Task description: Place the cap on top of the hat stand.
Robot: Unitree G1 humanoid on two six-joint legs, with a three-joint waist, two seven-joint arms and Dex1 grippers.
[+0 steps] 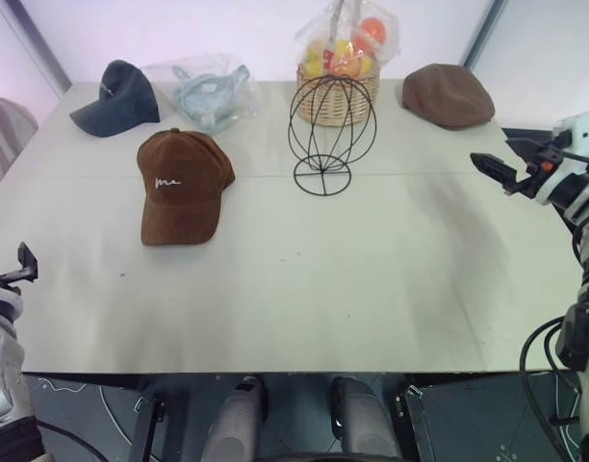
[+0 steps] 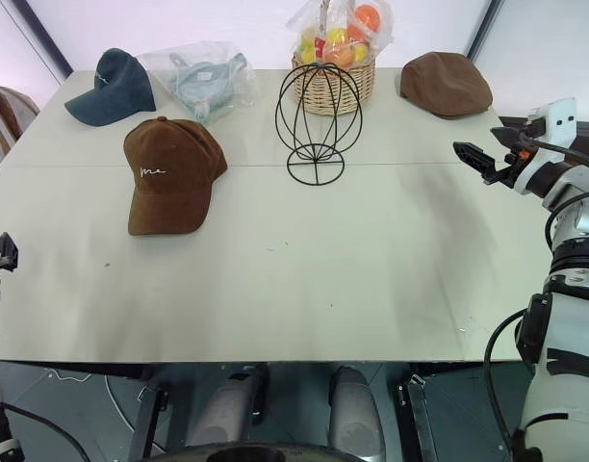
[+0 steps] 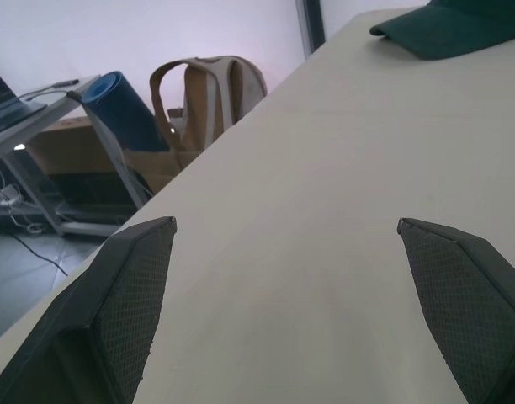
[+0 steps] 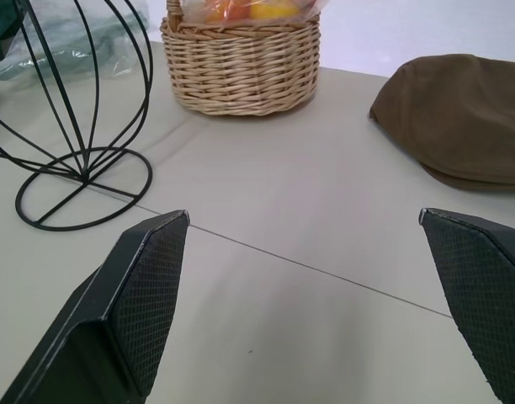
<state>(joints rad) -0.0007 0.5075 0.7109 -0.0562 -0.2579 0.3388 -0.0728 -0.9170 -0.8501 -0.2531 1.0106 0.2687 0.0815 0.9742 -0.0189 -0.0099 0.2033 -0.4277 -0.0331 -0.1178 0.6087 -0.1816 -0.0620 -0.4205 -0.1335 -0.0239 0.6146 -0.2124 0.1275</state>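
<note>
The cap [image 1: 184, 190] will keep its dome when the robot carries it by its edge to the hat stand, because the rust-brown cap's top stands rounded [image 1: 182, 157].
The rust-brown cap [image 1: 184, 183] with white script lies flat on the table's left half, brim toward me. To its right stands the hat stand [image 1: 331, 135], a black wire globe on a ring base, with nothing on it; its base [image 4: 82, 189] appears in the right wrist view. My left gripper [image 1: 21, 264] hovers at the table's near left edge, well short of the cap, and it is open [image 3: 287, 286] with nothing between its fingers. My right gripper [image 1: 494, 159] hangs at the right edge, level with the stand, open [image 4: 308, 295] and holding nothing.
Along the back of the white table [image 1: 323, 289] lie a navy cap [image 1: 116, 96], a clear bag [image 1: 208, 87] with a pale blue item, a wicker basket [image 1: 338, 91] of fruit behind the stand, and a brown flat cap [image 1: 447, 94]. A backpack [image 3: 207, 93] stands beyond the left edge.
</note>
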